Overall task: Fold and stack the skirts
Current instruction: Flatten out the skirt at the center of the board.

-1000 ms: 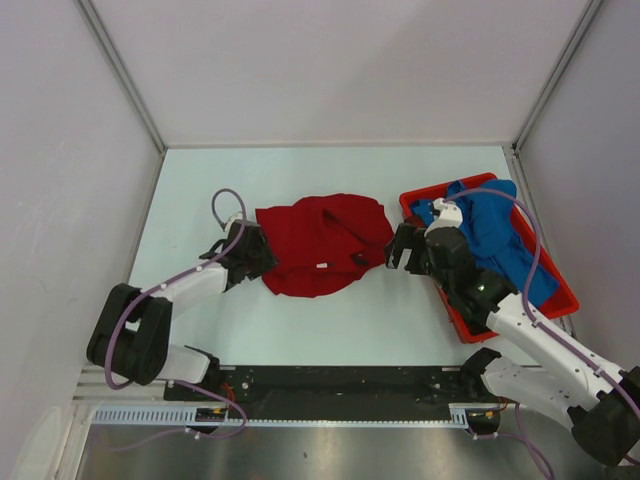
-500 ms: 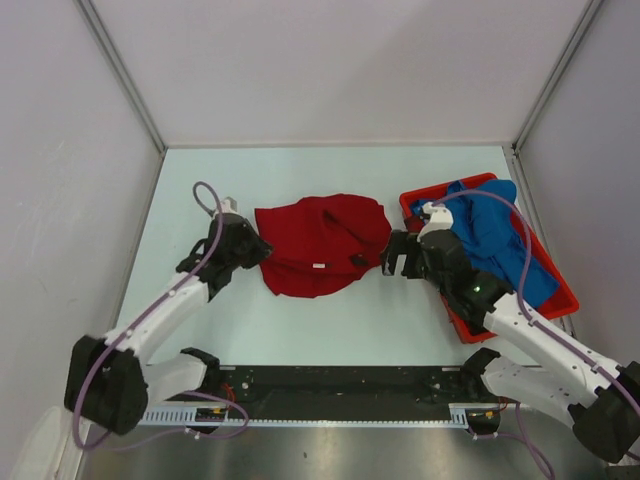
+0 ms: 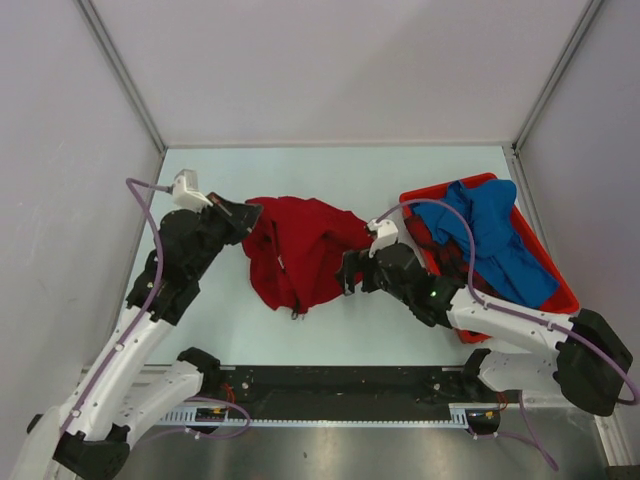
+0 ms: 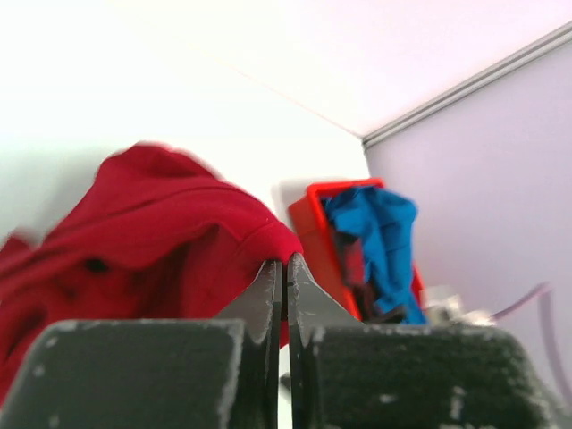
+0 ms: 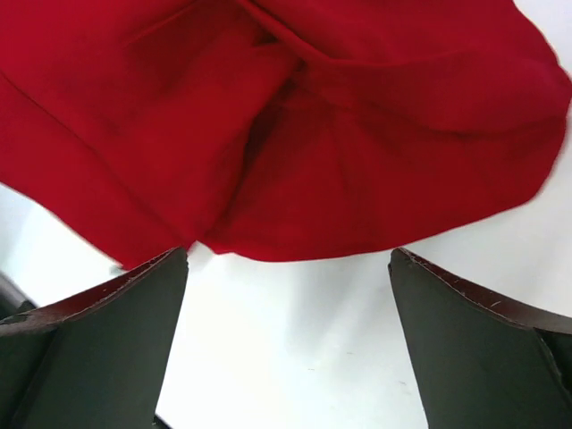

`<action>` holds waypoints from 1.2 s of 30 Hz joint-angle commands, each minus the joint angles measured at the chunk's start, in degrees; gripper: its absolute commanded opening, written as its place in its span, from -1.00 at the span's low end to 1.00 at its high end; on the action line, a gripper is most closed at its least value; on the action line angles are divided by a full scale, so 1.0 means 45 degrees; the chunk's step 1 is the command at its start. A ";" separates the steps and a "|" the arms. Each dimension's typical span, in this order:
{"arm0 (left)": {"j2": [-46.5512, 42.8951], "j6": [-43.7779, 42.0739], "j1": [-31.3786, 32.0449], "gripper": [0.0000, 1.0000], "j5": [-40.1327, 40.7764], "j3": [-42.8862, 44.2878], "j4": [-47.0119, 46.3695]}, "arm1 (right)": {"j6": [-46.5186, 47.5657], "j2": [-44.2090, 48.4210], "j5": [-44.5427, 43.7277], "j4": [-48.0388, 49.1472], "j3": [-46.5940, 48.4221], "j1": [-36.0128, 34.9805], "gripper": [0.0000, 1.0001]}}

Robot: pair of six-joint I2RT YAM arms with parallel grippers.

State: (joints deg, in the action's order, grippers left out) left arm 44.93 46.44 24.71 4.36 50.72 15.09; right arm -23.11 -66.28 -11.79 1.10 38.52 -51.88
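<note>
The red skirt (image 3: 322, 232) will open out into a wide pleated sheet once I lift and spread it, because deep, soft folds (image 3: 280, 238) overlap across the crumpled cloth.
The red skirt (image 3: 300, 258) lies crumpled at mid-table, its left edge lifted. My left gripper (image 3: 245, 212) is shut on that edge and holds it above the table; in the left wrist view the red skirt (image 4: 161, 232) hangs from the closed tips of my left gripper (image 4: 285, 261). My right gripper (image 3: 348, 280) stands open and low at the skirt's right hem, with nothing in it. The right wrist view shows my right gripper (image 5: 288, 257) wide over bare table just short of the red skirt (image 5: 295, 116). The blue skirt (image 3: 495, 240) and the plaid skirt (image 3: 436, 242) lie in the tray.
A rigid red tray (image 3: 563, 292) stands at the right edge of the table, also in the left wrist view as the red tray (image 4: 311, 234) with the blue skirt (image 4: 380, 234). Walls close in the table on the left, back and right.
My left gripper closed on the red skirt's left edge and rose, pulling the cloth up and bunching it. My right arm swung left and nearer, to the skirt's right hem.
</note>
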 commanded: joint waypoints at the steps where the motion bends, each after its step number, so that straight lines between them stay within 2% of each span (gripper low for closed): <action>1: 0.0172 -0.0299 0.0114 -0.99 0.0340 0.1521 -0.0034 | -0.0351 -0.0290 -0.0035 0.2038 -0.0064 -0.1065 1.00; 5: 0.0368 -0.0203 0.0192 -0.99 0.0340 0.1718 0.0200 | -0.0527 -0.0135 -0.0542 0.2235 -0.0260 -0.2297 0.99; 9: 0.0193 -0.0007 0.0426 -0.99 0.0417 0.1386 0.0045 | -0.1268 -0.0172 -0.2121 0.2467 -0.0357 -0.3664 0.99; 12: 0.0153 0.0013 0.0505 -0.99 0.0535 0.1307 0.0122 | -0.1774 -0.0933 -0.3077 0.3150 -0.0377 -0.4642 1.00; 18: 0.0114 0.0013 0.0525 -0.99 0.0398 0.1307 0.0220 | -0.3494 -0.2418 -0.4020 0.3407 -0.0377 -0.4605 0.97; 23: 0.0055 0.0091 0.0544 -0.99 0.0593 0.1307 0.0259 | -0.3457 -0.3122 -0.3240 0.4147 -0.0377 -0.4565 0.95; 30: -0.0101 0.0111 0.0544 -0.99 0.0671 0.1210 0.0181 | -0.4141 -0.4488 -0.3610 0.4402 -0.0338 -0.4390 0.93; 32: -0.0101 0.0111 0.0544 -0.99 0.0788 0.1229 0.0162 | -0.4530 -0.5074 -0.3493 0.4558 -0.0318 -0.4331 0.87; 35: -0.0081 0.0091 0.0544 -0.99 0.1100 0.1365 0.0259 | -0.5213 -0.5329 -0.3532 0.4482 -0.0318 -0.4370 0.57; 36: -0.0062 0.0091 0.0544 -0.99 0.1237 0.1404 0.0279 | -0.5196 -0.5310 -0.3571 0.4443 -0.0299 -0.4370 0.36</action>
State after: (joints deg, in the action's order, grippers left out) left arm 45.87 46.50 26.89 7.38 55.59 19.42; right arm -42.37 -89.49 -25.45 18.72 36.73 -71.64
